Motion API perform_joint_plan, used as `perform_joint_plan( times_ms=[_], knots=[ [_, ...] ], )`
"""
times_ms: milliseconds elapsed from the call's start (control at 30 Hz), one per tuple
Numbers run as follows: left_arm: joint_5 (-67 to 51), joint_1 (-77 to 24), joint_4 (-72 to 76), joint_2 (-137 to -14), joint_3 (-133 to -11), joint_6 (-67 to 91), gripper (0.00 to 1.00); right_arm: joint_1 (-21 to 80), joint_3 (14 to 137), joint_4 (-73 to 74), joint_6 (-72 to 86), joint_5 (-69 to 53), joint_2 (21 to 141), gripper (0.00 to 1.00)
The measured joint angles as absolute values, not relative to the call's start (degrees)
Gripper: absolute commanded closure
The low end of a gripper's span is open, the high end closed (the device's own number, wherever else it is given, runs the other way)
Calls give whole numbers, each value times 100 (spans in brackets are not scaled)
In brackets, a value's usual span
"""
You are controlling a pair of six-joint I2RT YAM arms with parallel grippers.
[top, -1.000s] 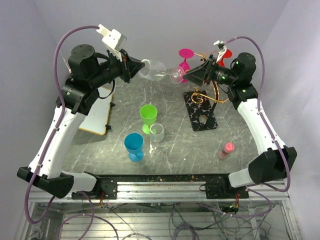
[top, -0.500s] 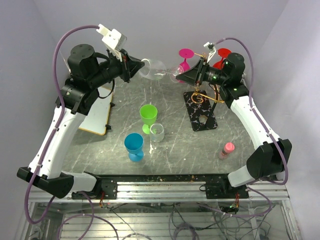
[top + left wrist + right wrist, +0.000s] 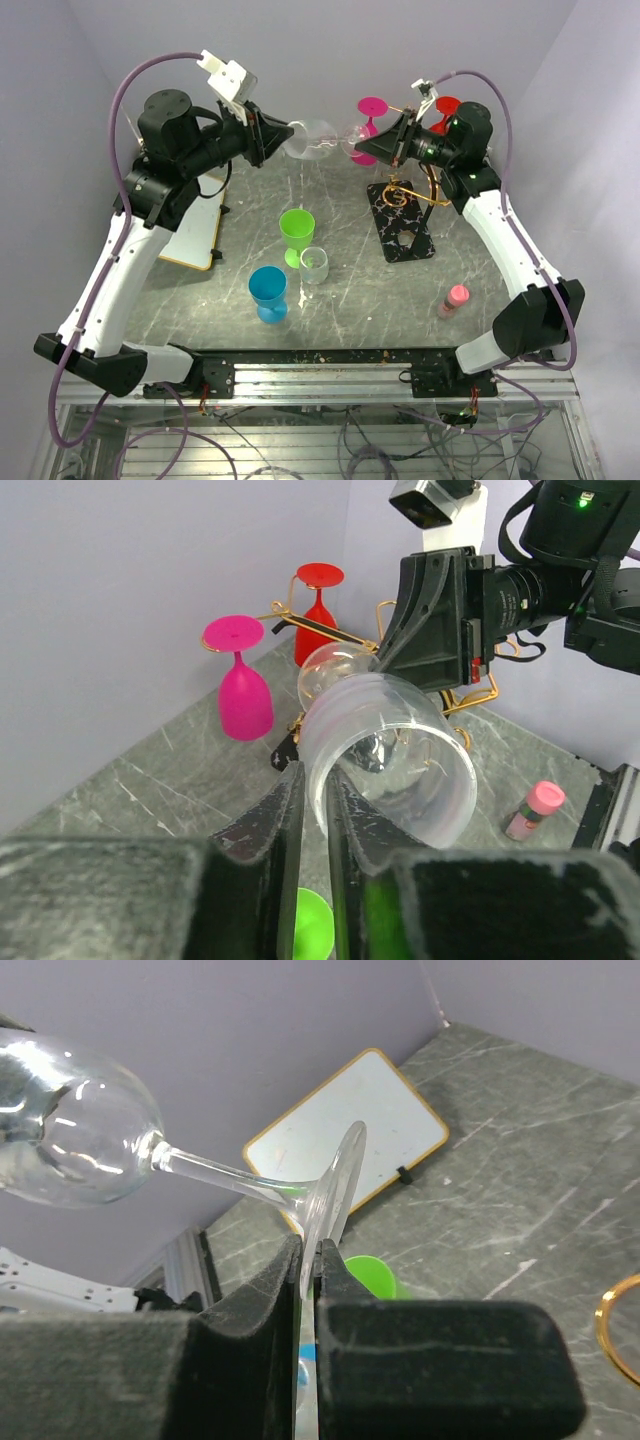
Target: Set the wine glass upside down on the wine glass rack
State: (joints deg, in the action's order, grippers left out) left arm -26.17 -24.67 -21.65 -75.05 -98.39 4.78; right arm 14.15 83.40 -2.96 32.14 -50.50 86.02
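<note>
Next, I move my left gripper away before my right gripper tips the wine glass's bowl down at the rack [image 3: 396, 195], because the clear wine glass lies sideways with its rim [image 3: 293, 146] inside my left gripper.
The clear wine glass [image 3: 312, 140] hangs on its side in the air between both arms at the back of the table. My left gripper [image 3: 283, 135] straddles the bowl's rim [image 3: 390, 742]; its fingers [image 3: 345, 825] stand slightly apart, with a thin gap beside the glass wall. On the other end, my right gripper [image 3: 362, 147] is shut on the edge of the glass's foot [image 3: 335, 1190]. The wine glass rack [image 3: 400, 225], gold wire on a black marbled base, stands just below and right of the right gripper. A pink glass [image 3: 371, 118] and a red glass [image 3: 447, 108] hang upside down on it.
A green cup [image 3: 296, 232], a small clear cup [image 3: 314, 264] and a blue cup [image 3: 268, 293] stand mid-table. A pink bottle [image 3: 454, 299] is at the front right. A whiteboard [image 3: 195, 228] lies at the left under the left arm.
My right gripper has moved left onto the glass's foot and shut on it. The left gripper's fingers have eased apart a little at the rim. The glass has stayed at about the same height.
</note>
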Motion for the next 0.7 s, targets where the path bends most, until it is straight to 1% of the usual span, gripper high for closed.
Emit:
perform_joint_plan(
  times_ms=[100,167,300,533,700],
  knots=[
    [-2644,-2482,-2165,-7470,-9782,486,61,1317,8427,-152,2976,-4945,8602,100],
    [-2628,-2482,-2167,-7432,-9773,491,53,1210,8460,-69,2816,-4886,8602,100],
    [-2545,-2482,-2187,-7293,-9773,416,42,991,8611,325,2285,-4589,8602,100],
    [-2276,-2482,-2418,-6991,-9765,-49,29,825,9006,1109,1085,-3844,8565,100],
    [-1927,-2482,-2635,-6766,-9614,-482,26,827,9330,1811,-252,-3262,8455,100]
  ],
)
